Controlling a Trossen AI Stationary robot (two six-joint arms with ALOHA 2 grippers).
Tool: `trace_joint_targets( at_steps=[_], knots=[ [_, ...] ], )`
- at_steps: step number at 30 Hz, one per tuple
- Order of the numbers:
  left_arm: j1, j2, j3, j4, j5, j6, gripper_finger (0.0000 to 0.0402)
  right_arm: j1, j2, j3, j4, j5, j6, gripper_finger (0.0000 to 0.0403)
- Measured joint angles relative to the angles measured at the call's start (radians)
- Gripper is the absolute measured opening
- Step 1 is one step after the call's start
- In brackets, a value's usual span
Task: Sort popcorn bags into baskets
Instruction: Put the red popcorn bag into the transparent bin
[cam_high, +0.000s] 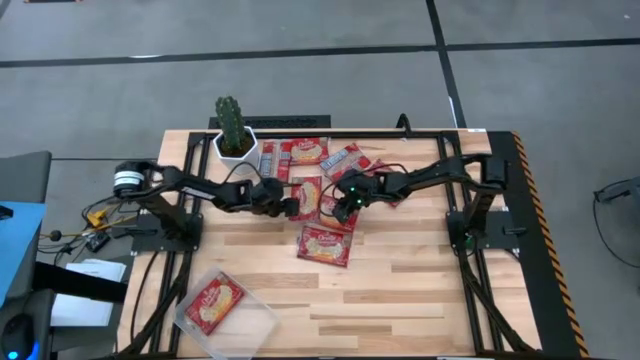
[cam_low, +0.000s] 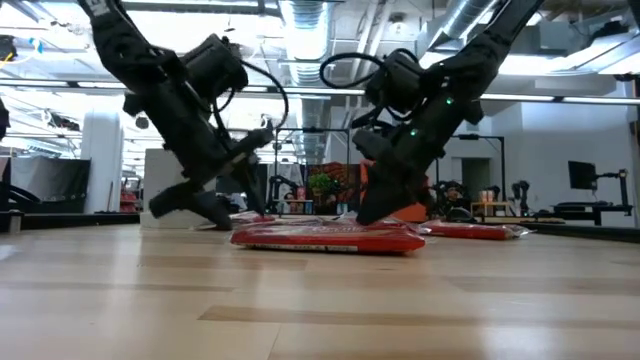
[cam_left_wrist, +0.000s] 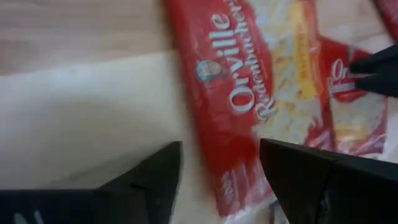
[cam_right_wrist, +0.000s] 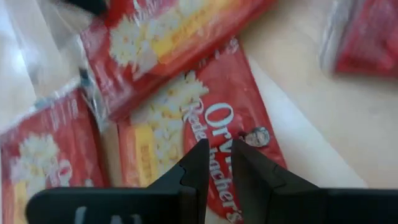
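Observation:
I expect the bag (cam_left_wrist: 258, 87) to bunch up into a lengthwise fold when I pinch it, because the red popcorn bag's wrinkled end (cam_left_wrist: 239, 186) reaches across my left gripper's open fingers.
Several red popcorn bags (cam_high: 305, 152) lie flat in a loose heap at the table's far middle, and one more (cam_high: 325, 243) lies nearer. The clear basket (cam_high: 262, 322) stands at the near left corner with one bag (cam_high: 213, 303) in it. My left gripper (cam_left_wrist: 221, 171) is open and slants down low over one heap bag (cam_left_wrist: 249, 93), a finger on either side of its end. My right gripper (cam_right_wrist: 216, 155) slants down over a neighbouring bag (cam_right_wrist: 239, 118), with only a narrow gap between its fingers and nothing in that gap. My left gripper straddles the end of the bag (cam_left_wrist: 233, 186), slanting down from the table's left; I cannot tell whether its fingers touch it. My right gripper's fingertips (cam_low: 368, 214) come down to the bag's top face from the right; I cannot tell whether they touch it.
A white pot with a green cactus (cam_high: 233, 135) stands at the far edge, just left of the heap. The two grippers are close together over the heap. Bare wood (cam_high: 420, 290) stretches across the near right of the table.

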Motion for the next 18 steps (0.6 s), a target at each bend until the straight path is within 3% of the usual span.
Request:
trace_joint_targets(
  at_steps=[9,18],
  knots=[
    [0.009,0.103,0.001,0.217,0.047,-0.005,0.0210,-0.006,0.004,-0.002,0.003,0.000,-0.042,0.0092],
    [0.009,0.106,0.000,0.243,0.048,0.007,0.0185,-0.006,0.005,-0.002,0.044,0.003,-0.098,0.0092]
  ],
)
